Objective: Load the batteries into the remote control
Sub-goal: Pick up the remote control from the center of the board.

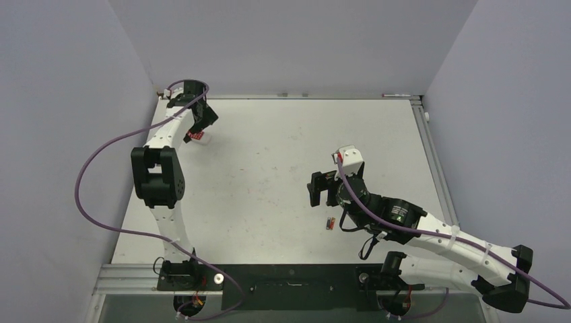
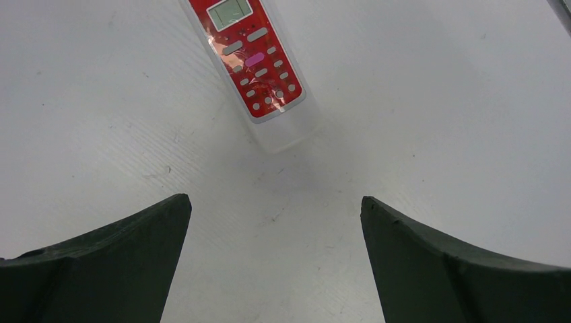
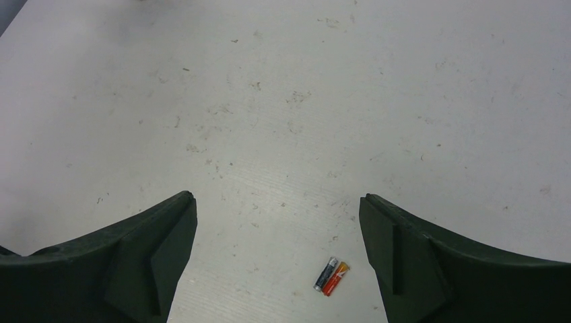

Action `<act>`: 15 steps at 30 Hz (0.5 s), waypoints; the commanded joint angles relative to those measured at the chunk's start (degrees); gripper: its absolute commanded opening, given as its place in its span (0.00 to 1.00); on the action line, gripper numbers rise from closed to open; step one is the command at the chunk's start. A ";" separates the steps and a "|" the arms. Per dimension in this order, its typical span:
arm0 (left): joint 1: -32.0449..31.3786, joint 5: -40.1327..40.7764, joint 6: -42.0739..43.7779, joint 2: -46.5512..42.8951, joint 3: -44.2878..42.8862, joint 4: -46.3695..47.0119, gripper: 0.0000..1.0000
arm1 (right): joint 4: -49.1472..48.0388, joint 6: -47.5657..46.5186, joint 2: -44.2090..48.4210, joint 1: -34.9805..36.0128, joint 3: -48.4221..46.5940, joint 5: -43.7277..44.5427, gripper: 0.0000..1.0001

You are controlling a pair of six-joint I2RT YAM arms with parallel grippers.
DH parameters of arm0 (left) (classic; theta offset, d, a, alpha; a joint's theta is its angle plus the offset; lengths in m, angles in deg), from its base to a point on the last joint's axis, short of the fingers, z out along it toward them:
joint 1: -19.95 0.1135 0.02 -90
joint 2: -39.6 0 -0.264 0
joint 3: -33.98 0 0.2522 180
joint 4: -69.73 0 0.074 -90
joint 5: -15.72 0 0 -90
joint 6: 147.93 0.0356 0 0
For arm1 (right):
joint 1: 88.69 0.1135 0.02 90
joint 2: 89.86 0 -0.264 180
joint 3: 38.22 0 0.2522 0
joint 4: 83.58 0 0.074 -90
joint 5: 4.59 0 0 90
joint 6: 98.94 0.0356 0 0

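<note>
My left gripper's open fingers are across the remote control's narrow width (image 2: pixel 281 124), so I keep going toward the red panel (image 2: pixel 254 62) until they are on either side of the remote control's two long sides.
The remote control (image 2: pixel 252 64) lies button face up on the table, red panel showing, ahead of my left gripper (image 2: pixel 276 208), which is open and empty. In the top view the remote (image 1: pixel 197 136) peeks out under the left gripper (image 1: pixel 202 120) at the far left. Two batteries (image 3: pixel 331 276) lie side by side on the table, one dark, one red-orange, between and just below my right gripper's (image 3: pixel 276 205) open fingertips. In the top view the batteries (image 1: pixel 330 224) lie just near of the right gripper (image 1: pixel 322 190), which hovers above the table.
Grey walls close in the white table (image 1: pixel 283 155) on the left, back and right. Purple cables loop beside both arms. The arm bases stand on the dark rail (image 1: pixel 289 286) at the near edge.
</note>
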 commanded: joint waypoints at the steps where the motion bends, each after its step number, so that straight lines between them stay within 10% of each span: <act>1: 1.87 -0.57 -3.39 4.09 -7.51 -4.64 0.96 | 0.71 0.86 1.18 -0.28 -0.12 -0.69 0.90; 15: 4.99 -3.69 -3.38 18.16 -25.27 -13.18 0.96 | 1.53 0.83 0.57 -0.28 -0.92 -1.56 0.90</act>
